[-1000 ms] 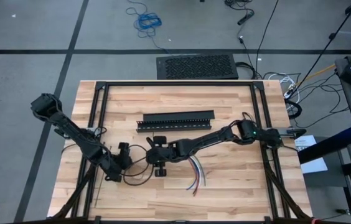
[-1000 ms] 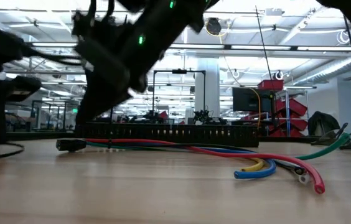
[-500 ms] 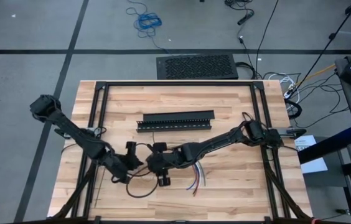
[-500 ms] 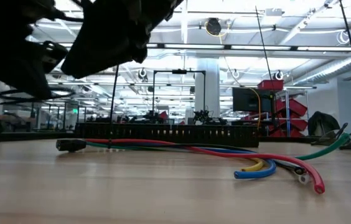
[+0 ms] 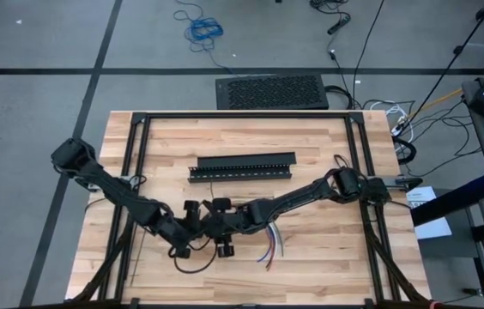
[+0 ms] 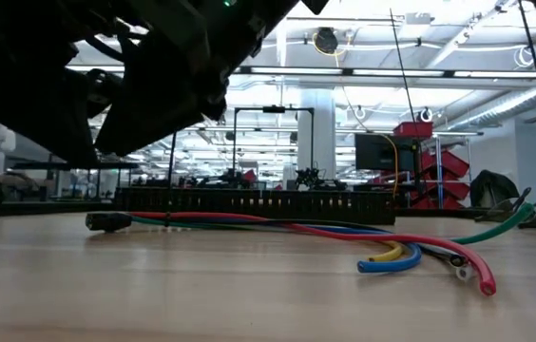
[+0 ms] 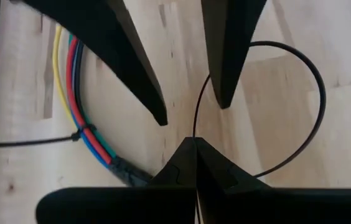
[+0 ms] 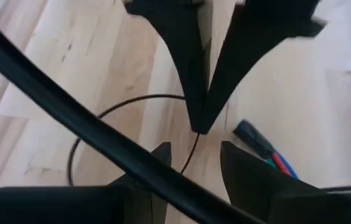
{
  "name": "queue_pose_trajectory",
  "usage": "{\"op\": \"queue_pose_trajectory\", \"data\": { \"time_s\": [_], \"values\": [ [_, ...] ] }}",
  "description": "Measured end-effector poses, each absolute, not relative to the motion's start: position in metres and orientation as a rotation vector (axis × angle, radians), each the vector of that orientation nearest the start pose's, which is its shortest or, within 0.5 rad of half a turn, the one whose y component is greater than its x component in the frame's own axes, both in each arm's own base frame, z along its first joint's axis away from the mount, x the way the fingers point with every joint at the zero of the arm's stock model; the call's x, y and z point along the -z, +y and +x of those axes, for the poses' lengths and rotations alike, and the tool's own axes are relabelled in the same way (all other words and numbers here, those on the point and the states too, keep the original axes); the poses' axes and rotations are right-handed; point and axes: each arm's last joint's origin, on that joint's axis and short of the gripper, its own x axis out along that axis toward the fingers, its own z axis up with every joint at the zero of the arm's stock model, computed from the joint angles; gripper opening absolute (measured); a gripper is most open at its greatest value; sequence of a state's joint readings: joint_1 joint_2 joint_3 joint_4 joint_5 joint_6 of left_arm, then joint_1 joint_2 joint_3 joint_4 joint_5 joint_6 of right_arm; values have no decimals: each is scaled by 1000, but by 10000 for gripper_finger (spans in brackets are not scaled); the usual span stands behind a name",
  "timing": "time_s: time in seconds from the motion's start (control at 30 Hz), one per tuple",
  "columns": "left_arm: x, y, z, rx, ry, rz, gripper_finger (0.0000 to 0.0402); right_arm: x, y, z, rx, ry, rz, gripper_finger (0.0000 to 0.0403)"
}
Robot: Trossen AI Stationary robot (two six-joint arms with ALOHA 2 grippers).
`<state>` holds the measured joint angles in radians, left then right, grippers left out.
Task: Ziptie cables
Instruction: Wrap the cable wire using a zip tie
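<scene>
The ziptie's strap (image 7: 195,116) is between my right gripper's open fingers (image 7: 201,93), so my left gripper should keep holding it until those fingers close on it, then let go.
My left gripper (image 7: 195,142) is shut on a thin black ziptie (image 7: 315,93) that curves into a wide loop. My right gripper (image 8: 194,149) faces it tip to tip, open, with a finger on either side of the strap. In the high view they meet at the table's near middle, left gripper (image 5: 192,230) and right gripper (image 5: 210,227). The cables (image 5: 268,245), red, blue, green and yellow wires, lie on the wood just right of them. A second ziptie (image 7: 76,135) wraps the cables (image 7: 76,81). My left gripper pinches the ziptie's strap (image 7: 194,127) between its two shut fingertips. The strap leaves the tips, runs between the right gripper's fingers and bends round into a loop (image 5: 192,264) lying toward the table's near edge. Which part of the strap sits in the pinch is hidden.
A long black slotted channel (image 5: 242,166) lies across the middle of the table, beyond both grippers. A black frame (image 5: 135,172) runs along the table's sides. The cables' loose ends (image 6: 439,256) fan out on the wood, and bare wood (image 5: 328,257) lies to their right.
My left gripper has moved toward the table's right and risen off the wood, meeting the right gripper tip to tip. It has carried the ziptie along, and the loop now sits closer to the near edge. My right gripper has shifted slightly toward the near edge.
</scene>
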<state>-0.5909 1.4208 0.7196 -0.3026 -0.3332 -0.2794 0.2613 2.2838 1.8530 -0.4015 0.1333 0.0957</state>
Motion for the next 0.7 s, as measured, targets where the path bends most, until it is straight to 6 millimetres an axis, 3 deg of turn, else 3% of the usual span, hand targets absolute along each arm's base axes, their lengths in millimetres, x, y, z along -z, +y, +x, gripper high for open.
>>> {"op": "queue_pose_trajectory", "data": {
  "time_s": [0.23, 0.7],
  "values": [
    [-178, -140, 222, 116, 904, 187, 0, -183, 128, 489, -80, 819, -64, 125],
    [-183, -144, 224, 69, 842, 177, 0, -181, 135, 486, -82, 849, -49, 68]
  ]
}}
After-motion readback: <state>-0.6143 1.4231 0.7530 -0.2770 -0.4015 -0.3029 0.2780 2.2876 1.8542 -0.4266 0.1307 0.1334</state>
